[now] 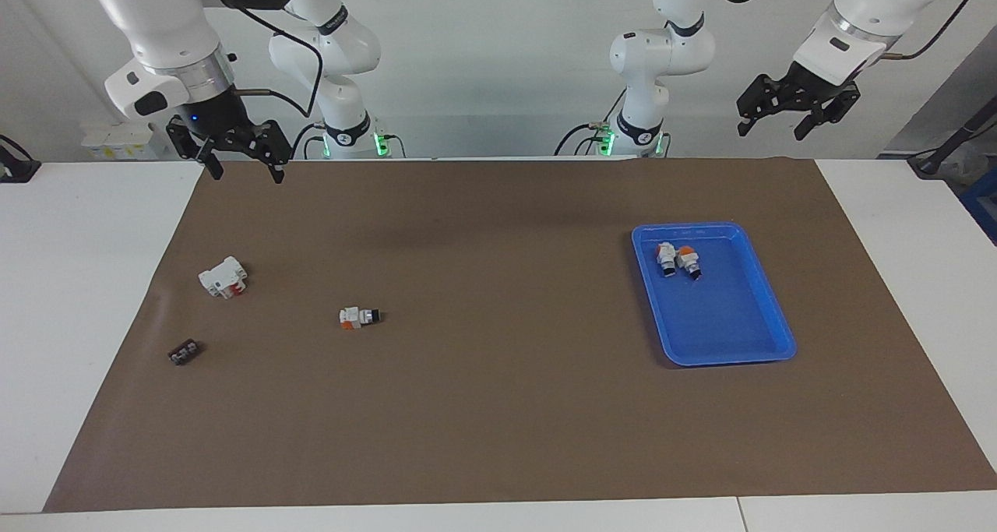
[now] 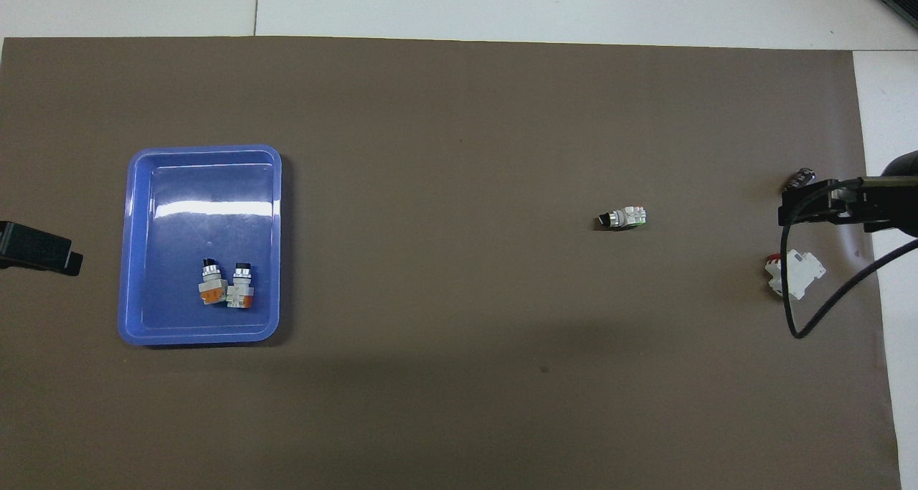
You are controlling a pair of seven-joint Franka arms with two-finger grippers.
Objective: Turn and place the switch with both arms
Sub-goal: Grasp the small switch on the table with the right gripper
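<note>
A silver collar (image 2: pixel 615 219) sits between the switch's black cylindrical end (image 2: pixel 604 219) and the white body, so the black end should turn when I twist it, while the white body stays still.
A switch (image 1: pixel 360 316) (image 2: pixel 624 218) lies on its side on the brown mat, toward the right arm's end, its black cylindrical end pointing toward the tray. My right gripper (image 1: pixel 244 172) hangs open and empty over the mat at the right arm's end, well above and apart from the switch. My left gripper (image 1: pixel 773 130) hangs open and empty in the air at the left arm's end. Two more switches (image 1: pixel 678 259) (image 2: pixel 226 285) lie side by side in a blue tray (image 1: pixel 713 358) (image 2: pixel 201 151).
A bigger white block with red parts (image 1: pixel 224 276) (image 2: pixel 795 273) lies on the mat at the right arm's end. A small flat black piece (image 1: pixel 184 352) (image 2: pixel 797 180) lies farther from the robots than it. White tabletop borders the mat.
</note>
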